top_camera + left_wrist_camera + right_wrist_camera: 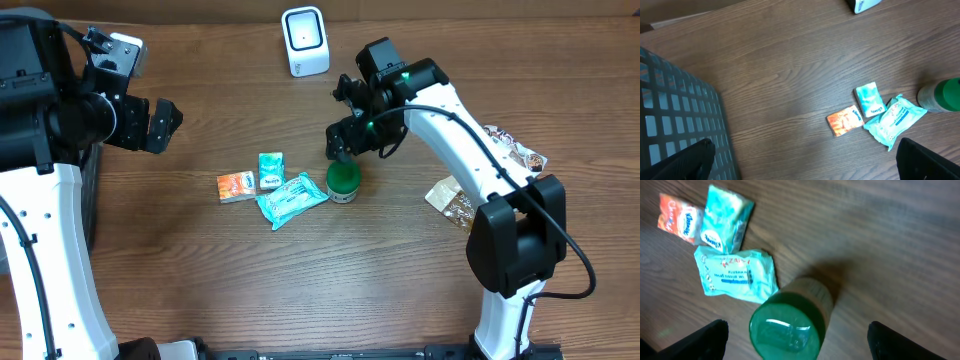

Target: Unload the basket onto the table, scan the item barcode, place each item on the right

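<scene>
The canister (pixel 813 294) stands upright, and my right gripper's open fingers aren't over its lid yet. I should move the gripper over the canister and centre it on the green lid (pixel 343 177) before it closes.
A round canister with a green lid (pixel 343 180) (pixel 787 327) stands upright on the wooden table, next to the flat packets. My right gripper (pixel 341 152) (pixel 795 342) hovers close to it, open. Its two dark fingers stand wide apart, not yet over the lid and without touching it. The white barcode scanner (pixel 305 40) stands at the table's far edge; only its base (pixel 862 5) shows in the left wrist view. My left gripper (pixel 163 125) (pixel 802 160) is open and empty, held over the table's left side.
Left of the canister lie a teal wipes pack (pixel 291 198), a small teal tissue packet (pixel 271 170) and an orange packet (pixel 235 186). Snack packets (pixel 455 200) lie by the right arm's forearm. A grey mesh basket (pixel 675 115) stands at the left edge.
</scene>
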You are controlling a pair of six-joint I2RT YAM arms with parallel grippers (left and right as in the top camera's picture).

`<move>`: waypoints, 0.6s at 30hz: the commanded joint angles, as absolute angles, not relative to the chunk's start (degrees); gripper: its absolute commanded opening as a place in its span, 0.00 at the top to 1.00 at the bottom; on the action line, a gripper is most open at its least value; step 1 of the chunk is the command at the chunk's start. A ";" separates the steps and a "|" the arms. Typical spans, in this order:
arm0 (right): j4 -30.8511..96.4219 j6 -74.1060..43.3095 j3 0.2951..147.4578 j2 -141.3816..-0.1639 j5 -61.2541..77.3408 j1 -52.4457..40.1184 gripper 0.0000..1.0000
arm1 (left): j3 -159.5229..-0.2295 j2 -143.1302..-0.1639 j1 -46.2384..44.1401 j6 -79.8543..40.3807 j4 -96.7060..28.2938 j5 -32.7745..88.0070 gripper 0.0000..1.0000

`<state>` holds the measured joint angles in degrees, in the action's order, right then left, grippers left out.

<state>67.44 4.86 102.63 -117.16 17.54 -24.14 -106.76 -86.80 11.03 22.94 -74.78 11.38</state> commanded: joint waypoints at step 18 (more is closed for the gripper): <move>66.72 -12.45 102.37 -115.52 16.19 -27.57 0.00 | -107.90 -86.56 11.22 24.23 -74.76 11.57 0.00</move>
<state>67.26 -11.42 102.61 -117.16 14.63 -27.16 -106.76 -86.80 11.03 22.94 -74.81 11.38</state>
